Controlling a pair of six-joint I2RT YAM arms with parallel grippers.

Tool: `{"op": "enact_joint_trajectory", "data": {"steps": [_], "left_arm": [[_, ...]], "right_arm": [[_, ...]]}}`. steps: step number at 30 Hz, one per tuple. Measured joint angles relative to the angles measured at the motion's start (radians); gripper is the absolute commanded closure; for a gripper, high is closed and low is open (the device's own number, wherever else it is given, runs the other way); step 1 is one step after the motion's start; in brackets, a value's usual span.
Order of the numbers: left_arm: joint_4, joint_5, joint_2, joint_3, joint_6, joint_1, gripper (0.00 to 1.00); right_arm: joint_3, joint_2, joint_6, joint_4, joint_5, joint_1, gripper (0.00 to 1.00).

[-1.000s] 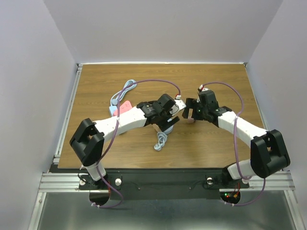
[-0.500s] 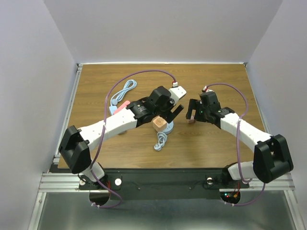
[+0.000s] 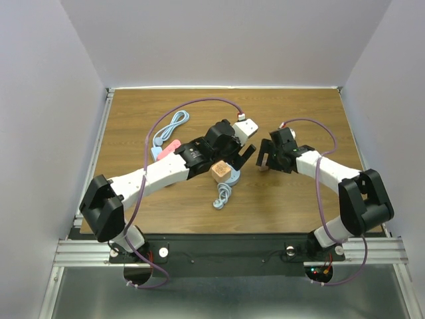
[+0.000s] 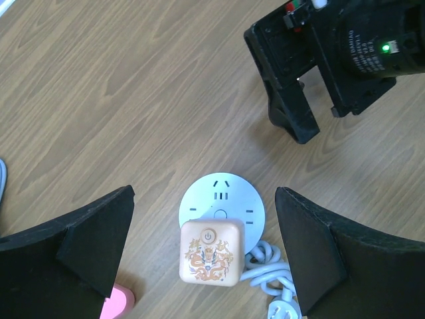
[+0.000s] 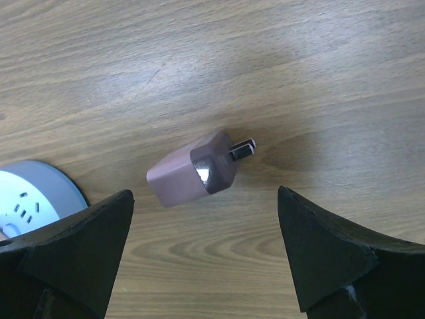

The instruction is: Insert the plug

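The mauve plug's pins (image 5: 243, 149) tilt toward one finger of my right gripper, so when I close that gripper on the plug's body (image 5: 178, 175) next, the fingers will swivel the plug into line.
A round white socket hub (image 4: 222, 199) lies on the wooden table with an orange cube charger (image 4: 208, 254) plugged into its near edge; both show in the top view, the charger (image 3: 221, 172) at the centre. My left gripper (image 4: 204, 194) is open and empty above them, its fingers wide on either side. A mauve plug (image 5: 192, 174) lies on its side on the table, prongs pointing right, just right of the hub (image 5: 33, 193). My right gripper (image 5: 206, 194) is open and empty above it. In the top view the plug (image 3: 263, 167) lies under the right gripper (image 3: 264, 158).
The hub's white cable (image 3: 224, 195) is coiled toward the near edge. A pink object (image 3: 169, 149) and a light-blue coiled cable (image 3: 171, 126) lie at the left. The two grippers hang close together over mid-table; the right one shows in the left wrist view (image 4: 299, 100).
My left gripper has pulled back off the socket hub, uncovering the orange charger sitting on it. My right gripper has moved down a little, over the mauve plug.
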Motion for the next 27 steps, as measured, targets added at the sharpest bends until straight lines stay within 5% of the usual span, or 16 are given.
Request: {"op": "enact_joint_trajectory", "data": {"steps": [10, 20, 27], "left_arm": [[0.032, 0.0, 0.0, -0.015, 0.001, 0.0, 0.01], [0.048, 0.002, 0.0, -0.02, 0.0, 0.0, 0.01], [0.071, 0.017, 0.0, -0.029, 0.0, 0.0, 0.01]], "right_arm": [[0.03, 0.098, 0.033, 0.014, 0.024, 0.029, 0.12], [0.035, 0.12, 0.072, 0.018, 0.063, 0.055, 0.42], [0.035, 0.121, 0.122, 0.02, 0.097, 0.066, 0.54]]}}
